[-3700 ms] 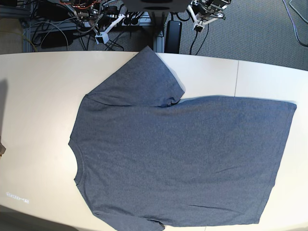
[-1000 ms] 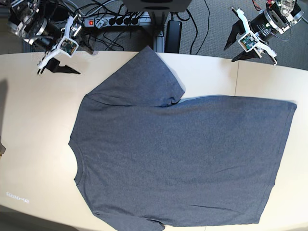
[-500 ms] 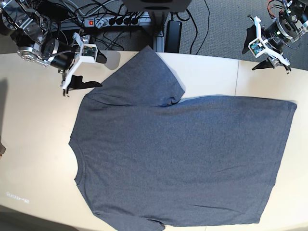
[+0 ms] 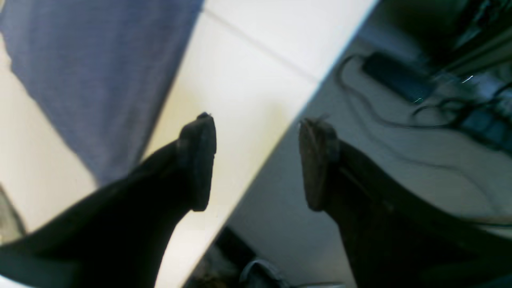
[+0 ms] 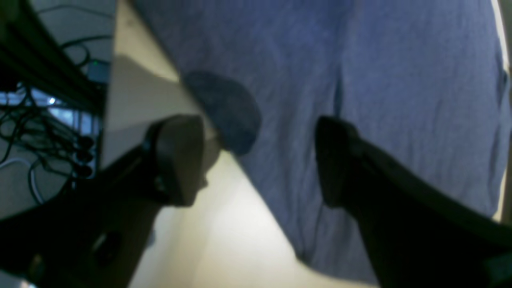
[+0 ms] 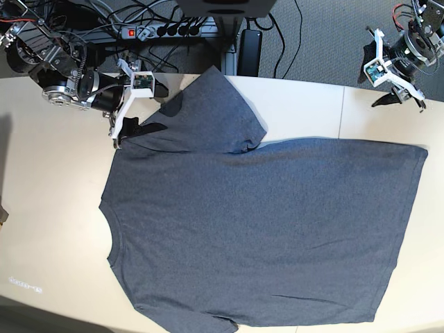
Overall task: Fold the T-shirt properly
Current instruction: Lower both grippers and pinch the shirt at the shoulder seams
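The open fingers of my right gripper are on both sides of the sleeve's edge (image 5: 247,170) near the T-shirt's shoulder, so they should keep moving in and down until they can pinch the shoulder's cloth (image 6: 171,139).
The slate-blue T-shirt (image 6: 257,229) lies flat on the pale table (image 6: 55,208), neck to the left, hem to the right, plain side up with no lettering showing. One sleeve (image 6: 208,111) points to the table's back edge. My right gripper (image 6: 154,109) is open and empty, its jaws straddling the sleeve's left edge near the shoulder. The right wrist view shows the gripper (image 5: 256,156) low over the shirt (image 5: 400,100). My left gripper (image 6: 372,83) is open and empty over the table's back right edge, apart from the shirt. The left wrist view shows it (image 4: 258,160) astride that edge, with the shirt (image 4: 100,60) off to the left.
Behind the table are grey carpet, a power strip (image 6: 166,29), a black box (image 6: 250,48) and tangled cables. A seam (image 6: 341,111) crosses the table at the right. A small label (image 6: 24,283) lies at the front left. The shirt's lower sleeve reaches the front edge.
Both arms came into view from the back. My right gripper has moved forward onto the sleeve's edge. My left gripper has risen and moved well right to the back edge. The shirt has not moved.
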Tool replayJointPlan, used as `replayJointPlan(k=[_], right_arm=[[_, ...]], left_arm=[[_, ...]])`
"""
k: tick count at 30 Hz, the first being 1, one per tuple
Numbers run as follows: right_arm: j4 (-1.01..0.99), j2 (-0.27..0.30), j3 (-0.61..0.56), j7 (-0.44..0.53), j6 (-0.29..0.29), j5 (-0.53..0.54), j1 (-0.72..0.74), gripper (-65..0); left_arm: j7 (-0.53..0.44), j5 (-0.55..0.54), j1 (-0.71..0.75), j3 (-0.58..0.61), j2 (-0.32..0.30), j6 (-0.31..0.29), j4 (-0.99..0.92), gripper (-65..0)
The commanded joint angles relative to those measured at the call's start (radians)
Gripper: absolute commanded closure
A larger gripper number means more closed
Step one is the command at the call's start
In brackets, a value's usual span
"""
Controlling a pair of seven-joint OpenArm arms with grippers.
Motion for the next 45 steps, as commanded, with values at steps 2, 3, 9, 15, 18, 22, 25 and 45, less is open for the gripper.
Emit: replayJointPlan(k=[2,3,9,15,18,22,25,45], right_arm=[[-0.043,-0.009,-0.022,-0.064,-0.015,-0.040,0.020,-44.4],[-0.060,-0.020,-0.032,-0.065,-0.015,-0.040,0.032,-44.4],[-0.149,-0.074,-0.050,-0.064,-0.015,-0.039,0.087,-44.4],[-0.169,-0.090,-0.050,-0.064,-0.015,-0.039,0.091,-44.3],[-0.168,-0.092,-0.050,-0.064,-0.015,-0.039,0.091,-44.3],[-0.168,-0.092,-0.050,-0.063,-0.015,-0.039,0.091,-44.3],[-0.168,-0.093,-0.050,-0.060,-0.015,-0.039,0.091,-44.3],[-0.168,-0.097,-0.050,-0.060,-0.015,-0.039,0.091,-44.3]], left_arm=[[-0.013,0.018,0.003,-0.007,-0.043,0.039,0.011,-36.3],[-0.013,0.021,0.003,-0.007,-0.059,0.045,0.010,-36.3],[-0.013,0.007,-0.028,-0.007,-0.138,0.060,0.010,-36.3],[-0.055,-0.010,-0.072,-0.007,-0.195,0.060,-0.019,-36.3],[-0.127,-0.014,-0.100,-0.007,-0.209,0.059,-0.103,-36.3],[-0.161,-0.014,-0.168,-0.006,-0.210,0.043,-0.228,-36.3],[-0.172,-0.052,-0.217,0.014,-0.219,0.029,-0.296,-36.3],[-0.171,0.008,-0.666,0.494,-0.229,0.032,-0.667,-36.3]])
